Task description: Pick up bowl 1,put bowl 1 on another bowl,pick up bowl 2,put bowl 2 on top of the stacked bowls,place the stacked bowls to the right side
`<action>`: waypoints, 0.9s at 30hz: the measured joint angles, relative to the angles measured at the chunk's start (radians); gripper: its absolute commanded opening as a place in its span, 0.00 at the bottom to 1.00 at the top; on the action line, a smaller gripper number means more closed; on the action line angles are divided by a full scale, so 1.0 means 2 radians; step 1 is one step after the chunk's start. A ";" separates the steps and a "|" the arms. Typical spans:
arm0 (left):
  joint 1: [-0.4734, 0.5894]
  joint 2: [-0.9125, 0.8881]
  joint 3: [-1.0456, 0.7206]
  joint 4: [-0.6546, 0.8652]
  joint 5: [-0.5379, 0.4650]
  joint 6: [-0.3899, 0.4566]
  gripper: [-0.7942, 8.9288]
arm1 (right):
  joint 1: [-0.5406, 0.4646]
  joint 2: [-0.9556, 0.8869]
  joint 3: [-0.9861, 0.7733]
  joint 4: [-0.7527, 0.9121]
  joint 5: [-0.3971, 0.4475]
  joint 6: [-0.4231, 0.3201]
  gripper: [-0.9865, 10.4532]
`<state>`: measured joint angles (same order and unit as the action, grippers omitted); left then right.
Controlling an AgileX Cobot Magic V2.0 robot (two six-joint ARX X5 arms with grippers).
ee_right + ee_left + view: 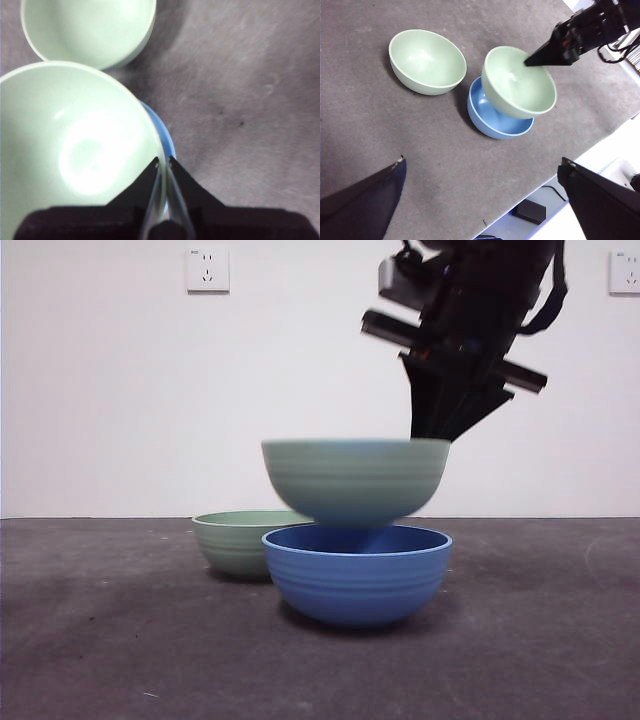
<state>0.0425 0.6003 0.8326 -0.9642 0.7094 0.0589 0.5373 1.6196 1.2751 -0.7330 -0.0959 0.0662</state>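
Observation:
Both pale green bowls taper alike (356, 482) toward a narrow base. I expect bowl 2 (236, 544) to nest deep when I stack it, with only its upper part showing.
My right gripper (432, 436) (163, 161) (530, 61) is shut on the rim of a pale green ribbed bowl (355, 480) (519, 81) (75, 150). That bowl hangs just above the blue ribbed bowl (357, 573) (492, 120) (167, 142), its base dipping into the blue one's mouth. A second pale green bowl (235, 540) (426, 61) (90, 30) rests on the table behind and to the left of the blue one. My left gripper (480, 200) is open, high above the table and well away from the bowls.
The dark grey table (540, 640) spreads out on all sides of the bowls. Its edge (580, 150) runs across the lower right in the left wrist view. White wall with two sockets (207, 270) stands behind.

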 measured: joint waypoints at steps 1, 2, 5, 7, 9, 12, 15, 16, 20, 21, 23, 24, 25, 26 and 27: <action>0.000 0.000 0.000 0.000 0.000 0.000 0.73 | 0.000 0.006 0.000 0.000 0.000 0.000 0.08; 0.000 0.000 0.000 0.000 0.000 0.000 0.73 | 0.000 0.010 0.000 0.000 0.000 0.000 0.08; 0.000 0.000 0.000 0.000 0.000 0.000 0.73 | 0.000 0.025 0.000 0.002 0.000 0.000 0.08; 0.000 0.000 0.000 0.000 0.000 0.000 0.73 | 0.000 0.034 0.000 0.004 0.001 0.000 0.08; 0.000 0.000 0.000 0.000 0.000 0.000 0.73 | 0.000 0.044 0.000 0.004 0.001 0.000 0.08; 0.000 0.000 0.000 0.000 0.000 0.000 0.73 | 0.000 0.049 -0.002 0.004 0.001 0.000 0.08; 0.000 0.000 0.000 0.000 -0.008 0.000 0.73 | 0.000 0.049 -0.002 0.008 0.001 0.000 0.08; 0.000 0.000 0.000 0.001 -0.010 0.000 0.73 | 0.000 0.049 -0.002 0.007 0.000 0.000 0.08; 0.000 0.000 0.000 0.004 -0.014 0.000 0.73 | 0.000 0.049 -0.002 -0.008 0.000 0.000 0.19; 0.000 0.000 0.000 0.004 -0.014 0.000 0.73 | 0.000 0.049 -0.002 -0.011 -0.001 0.000 0.24; 0.000 0.000 0.000 0.006 -0.014 0.000 0.73 | 0.000 0.049 -0.002 -0.011 -0.002 0.000 0.28; 0.000 0.000 0.000 0.010 -0.014 0.000 0.73 | 0.000 0.049 -0.002 -0.011 -0.003 0.000 0.28; 0.000 0.000 0.000 0.015 -0.014 0.000 0.73 | 0.000 0.049 -0.002 -0.011 -0.003 0.000 0.28; 0.000 0.000 0.000 0.021 -0.014 0.000 0.73 | 0.001 0.049 -0.002 -0.011 -0.004 0.000 0.28; 0.000 0.000 0.000 0.028 -0.014 -0.001 0.73 | 0.002 0.049 -0.002 -0.011 -0.004 0.000 0.28</action>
<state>0.0425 0.6003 0.8326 -0.9077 0.6804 0.0578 0.5415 1.7172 1.2716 -0.7547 -0.1040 0.0662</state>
